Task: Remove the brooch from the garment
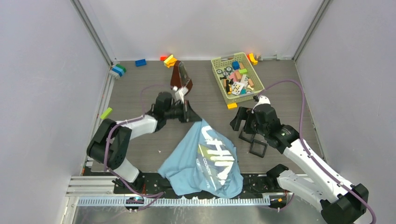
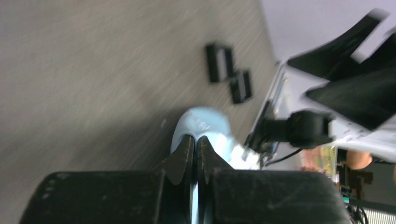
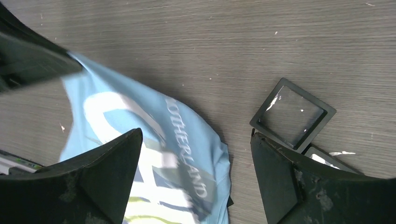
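Observation:
The T-shirt is hanging crumpled from a corner in my left gripper (image 1: 204, 123) and the brooch is hidden, so next I grab the T-shirt's loose end (image 1: 235, 187) with my right gripper and spread the T-shirt out.
The light blue T-shirt (image 1: 205, 158) with white and navy lettering lies crumpled at the near middle of the table, its top corner pulled up. My left gripper (image 1: 192, 115) is shut on that corner; the left wrist view shows the fingers (image 2: 184, 154) pinching blue cloth (image 2: 205, 126). My right gripper (image 1: 239, 119) is open and empty, hovering to the shirt's right; in its view the shirt (image 3: 187, 154) lies between and below the spread fingers. The brooch is not visible in any view.
Two small black square trays (image 1: 256, 143) lie under the right arm; both show in the right wrist view (image 3: 292, 113). A green basket (image 1: 237, 76) of toys stands at the back right. A brown metronome-like object (image 1: 181, 77) stands behind the left gripper. Loose blocks (image 1: 170, 60) lie along the back wall.

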Tool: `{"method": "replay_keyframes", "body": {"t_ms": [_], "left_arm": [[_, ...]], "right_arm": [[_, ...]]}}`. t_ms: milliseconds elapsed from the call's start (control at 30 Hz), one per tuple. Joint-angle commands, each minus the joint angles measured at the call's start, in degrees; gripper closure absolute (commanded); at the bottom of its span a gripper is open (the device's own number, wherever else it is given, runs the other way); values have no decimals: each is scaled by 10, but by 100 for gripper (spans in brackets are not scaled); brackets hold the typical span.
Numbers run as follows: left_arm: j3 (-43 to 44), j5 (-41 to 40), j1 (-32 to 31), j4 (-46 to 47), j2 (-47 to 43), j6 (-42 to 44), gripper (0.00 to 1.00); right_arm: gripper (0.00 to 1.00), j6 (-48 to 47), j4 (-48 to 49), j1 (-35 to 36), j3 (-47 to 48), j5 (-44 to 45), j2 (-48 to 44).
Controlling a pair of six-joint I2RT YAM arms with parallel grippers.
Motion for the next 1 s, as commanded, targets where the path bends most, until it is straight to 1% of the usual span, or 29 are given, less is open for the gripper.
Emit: {"method": "replay_keyframes", "body": {"t_ms": [0, 67, 167, 267, 333, 400, 500, 567, 700, 800, 867, 967], "left_arm": [[227, -17, 35, -173, -17, -5, 100], [331, -34, 74, -255, -27, 3, 100], [451, -76, 128, -356, -54, 19, 100], [522, -80, 162, -430, -67, 36, 100], [543, -72, 167, -487, -73, 63, 100], [527, -62, 167, -516, -88, 83, 100], [452, -59, 166, -521, -127, 108, 100], [417, -73, 167, -540, -148, 129, 100], [364, -131, 167, -569, -184, 158, 100], [299, -191, 169, -530, -224, 144, 100], [265, -216, 180, -508, -247, 133, 100], [235, -244, 200, -493, -274, 118, 100]], "right_arm": [[9, 3, -7, 3, 40, 33, 10], [9, 1, -22, 3, 55, 32, 14], [8, -2, -29, 2, 62, 36, 5], [8, 1, -12, 3, 51, 23, -4], [8, 5, 5, 3, 43, -3, -3], [8, 10, 21, 3, 35, -22, 5], [9, 18, 46, 3, 30, -42, 35], [11, 22, 62, 6, 32, -46, 56], [13, 24, 106, 27, 45, 6, 115], [14, 30, 138, 48, 75, 51, 188], [14, 35, 163, 61, 100, 76, 238], [19, 53, 194, 69, 135, 120, 312]]}}
